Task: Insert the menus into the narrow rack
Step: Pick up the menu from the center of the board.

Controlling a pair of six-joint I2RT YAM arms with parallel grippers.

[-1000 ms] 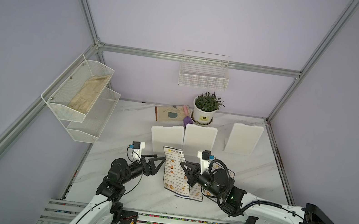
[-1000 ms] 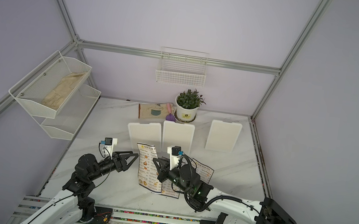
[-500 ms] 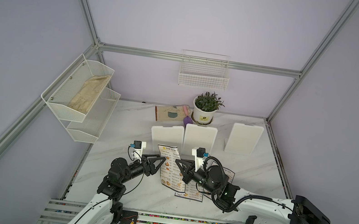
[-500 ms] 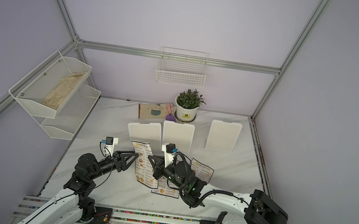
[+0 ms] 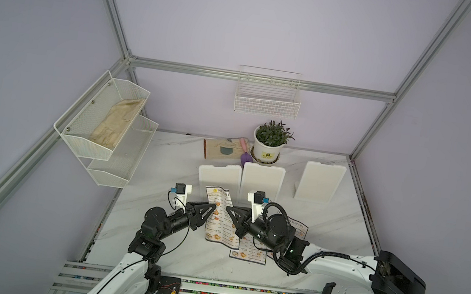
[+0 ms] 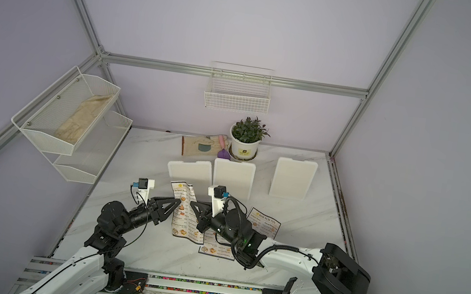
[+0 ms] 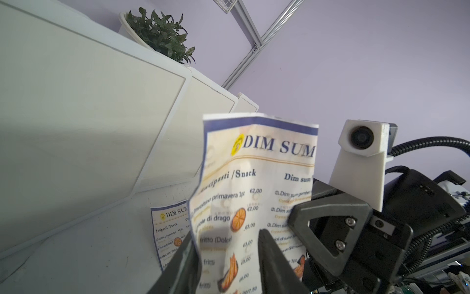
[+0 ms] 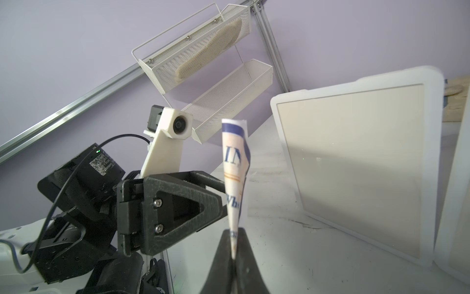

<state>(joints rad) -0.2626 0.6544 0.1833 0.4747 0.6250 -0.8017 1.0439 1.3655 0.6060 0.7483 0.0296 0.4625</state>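
The menu buckles (image 5: 220, 218) between my grippers, so my left gripper should hold the menu while my right gripper opens, backs off and takes the menu's side edge (image 5: 235, 233) squarely.
One menu (image 5: 218, 229) stands upright and creased above the table's middle. My right gripper (image 5: 228, 209) is shut on its right edge; in the right wrist view the paper (image 8: 235, 178) rises from the pinched fingertips (image 8: 232, 244). My left gripper (image 5: 213, 207) is at the menu's left edge. In the left wrist view its jaws (image 7: 226, 236) stand apart on either side of the sheet (image 7: 254, 178), not pressed together. Two more menus (image 5: 247, 251) (image 5: 297, 228) lie flat under my right arm. A narrow white wire rack (image 5: 268, 96) hangs on the back wall, far above both grippers.
Three white upright panels (image 5: 218, 179) (image 5: 262, 179) (image 5: 318, 181) stand just behind the held menu. A potted plant (image 5: 266, 152) and a tan glove (image 5: 221, 149) are at the back. A two-tier mesh shelf (image 5: 106, 123) with a cloth juts from the left wall.
The right gripper has carried the menu left toward the left gripper, and slightly up. The left gripper's jaws have narrowed around the menu's left edge.
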